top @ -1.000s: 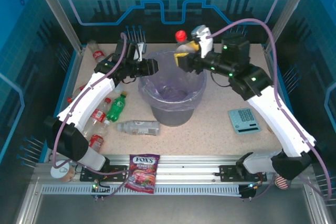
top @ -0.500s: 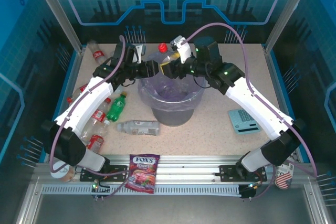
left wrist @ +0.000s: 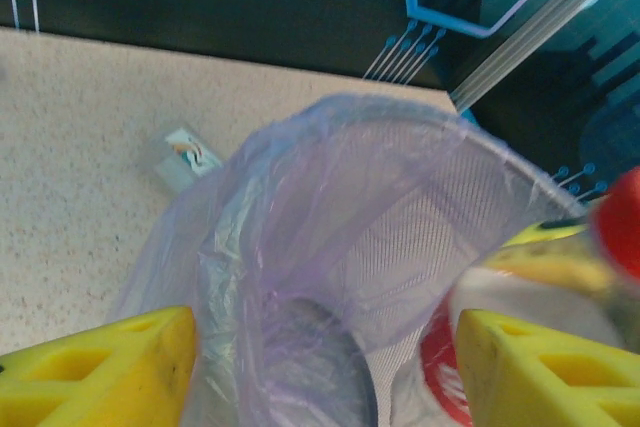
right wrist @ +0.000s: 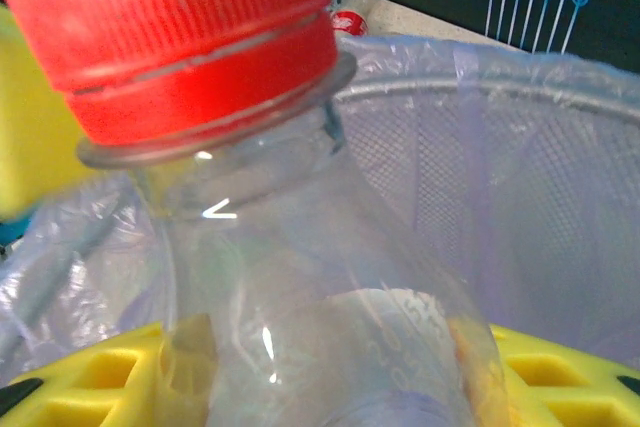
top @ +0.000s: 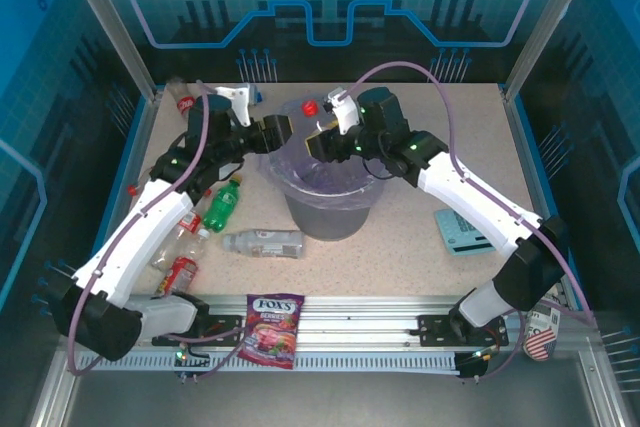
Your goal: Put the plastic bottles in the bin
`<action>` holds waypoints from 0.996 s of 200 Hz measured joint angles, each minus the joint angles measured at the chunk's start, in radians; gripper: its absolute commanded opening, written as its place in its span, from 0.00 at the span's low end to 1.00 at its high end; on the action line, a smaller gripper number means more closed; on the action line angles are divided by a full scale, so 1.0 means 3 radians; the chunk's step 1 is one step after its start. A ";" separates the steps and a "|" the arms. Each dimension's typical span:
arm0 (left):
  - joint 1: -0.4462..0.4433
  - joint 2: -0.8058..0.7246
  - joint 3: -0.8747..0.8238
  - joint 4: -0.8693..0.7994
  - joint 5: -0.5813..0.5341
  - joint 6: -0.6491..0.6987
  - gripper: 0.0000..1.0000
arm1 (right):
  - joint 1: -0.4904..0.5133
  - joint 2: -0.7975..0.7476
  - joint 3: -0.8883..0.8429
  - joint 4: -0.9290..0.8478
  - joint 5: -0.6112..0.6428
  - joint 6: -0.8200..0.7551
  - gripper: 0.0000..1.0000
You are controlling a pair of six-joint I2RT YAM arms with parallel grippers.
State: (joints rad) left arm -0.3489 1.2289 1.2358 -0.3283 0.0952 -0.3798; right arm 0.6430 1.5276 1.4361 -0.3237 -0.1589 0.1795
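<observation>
The bin is crowding the clear bottle [left wrist: 185,158] behind it. Next, my left gripper takes hold of the bin's rim [left wrist: 232,257] and moves the bin away before taking that bottle.
The grey bin [top: 330,215] with its lilac liner stands mid-table. My right gripper [top: 323,139] is over the middle of its mouth, shut on a clear red-capped bottle [top: 311,108] that lies tilted with its cap to the back left. The right wrist view has that bottle [right wrist: 300,277] close up between the yellow fingers [right wrist: 90,382], the bin mesh [right wrist: 500,147] behind it. My left gripper [top: 282,134] is open at the bin's left rim, its fingers [left wrist: 110,372] apart over the liner [left wrist: 330,207]. A blurred red-and-white bottle [left wrist: 445,372] shows beside its right finger. Several bottles [top: 222,202] lie on the table's left.
A clear white-labelled bottle [top: 262,242] lies just left of the bin. One more bottle [top: 184,99] sits at the back left corner. A purple candy bag [top: 271,328] rests on the front rail. A pale blue calculator [top: 463,231] lies on the right.
My right arm has swung the red-capped bottle left and down, over the bin's mouth. My left gripper has opened wider at the rim, and its arm has shifted.
</observation>
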 measured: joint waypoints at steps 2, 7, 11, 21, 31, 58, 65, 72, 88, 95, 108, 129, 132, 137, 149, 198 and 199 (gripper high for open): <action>0.0000 -0.0005 0.0001 0.0001 -0.0009 0.0010 0.72 | 0.0000 0.0001 -0.0010 0.0004 0.0004 0.0005 0.54; 0.0000 -0.0017 0.0001 0.0003 -0.0037 0.0024 0.73 | 0.0000 0.0009 -0.0031 0.0014 0.0006 0.0014 0.54; 0.0000 -0.0018 0.0001 -0.0001 -0.0050 0.0039 0.73 | 0.0000 0.0017 -0.0037 0.0013 0.0006 0.0014 0.54; 0.0000 -0.0008 0.0005 -0.0027 -0.0103 0.0065 0.73 | 0.0000 0.0050 -0.0042 0.0014 0.0018 0.0015 0.55; 0.0000 0.0018 0.0014 -0.0071 -0.0148 0.0078 0.71 | 0.0001 0.0078 -0.0042 0.0014 0.0033 0.0014 0.55; 0.0000 0.0136 0.0065 -0.0178 -0.0197 0.0139 0.65 | 0.0001 0.0167 -0.0042 0.0011 0.0098 0.0010 0.56; 0.0000 0.0160 0.0066 -0.0198 -0.0206 0.0144 0.62 | 0.0001 0.0195 -0.0042 0.0010 0.0112 0.0006 0.57; 0.0000 0.0179 0.0066 -0.0224 -0.0214 0.0148 0.60 | 0.0001 0.0223 -0.0042 0.0011 0.0137 -0.0001 0.57; 0.0000 0.0210 0.0066 -0.0251 -0.0220 0.0148 0.55 | 0.0001 0.0298 -0.0042 0.0006 0.0188 -0.0013 0.59; 0.0000 0.0216 0.0066 -0.0261 -0.0219 0.0151 0.54 | 0.0001 0.0323 -0.0042 0.0003 0.0214 -0.0013 0.60; 0.0000 0.0219 0.0066 -0.0262 -0.0219 0.0154 0.53 | 0.0013 0.0369 -0.0042 -0.0005 0.0294 -0.0020 0.61; 0.0000 0.0219 0.0066 -0.0261 -0.0220 0.0165 0.49 | 0.0034 0.0429 -0.0042 -0.0017 0.0404 -0.0028 0.62; 0.0000 0.0219 0.0066 -0.0261 -0.0220 0.0167 0.49 | 0.0038 0.0436 -0.0042 -0.0017 0.0421 -0.0028 0.63; 0.0000 0.0219 0.0066 -0.0261 -0.0220 0.0168 0.48 | 0.0043 0.0450 -0.0042 -0.0017 0.0432 -0.0027 0.63; 0.0000 0.0219 0.0066 -0.0261 -0.0220 0.0189 0.46 | 0.0058 0.0477 -0.0042 -0.0013 0.0469 -0.0027 0.64; 0.0000 0.0252 0.0066 -0.0263 -0.0220 0.0243 0.39 | 0.0097 0.0520 -0.0042 -0.0014 0.0561 -0.0048 0.75; 0.0000 0.0253 0.0066 -0.0264 -0.0219 0.0243 0.39 | 0.0098 0.0520 -0.0042 -0.0014 0.0563 -0.0052 0.76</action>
State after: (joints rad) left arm -0.3489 1.3048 1.2556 -0.4076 0.0296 -0.3069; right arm 0.6724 1.6836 1.4235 -0.3279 0.0101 0.1638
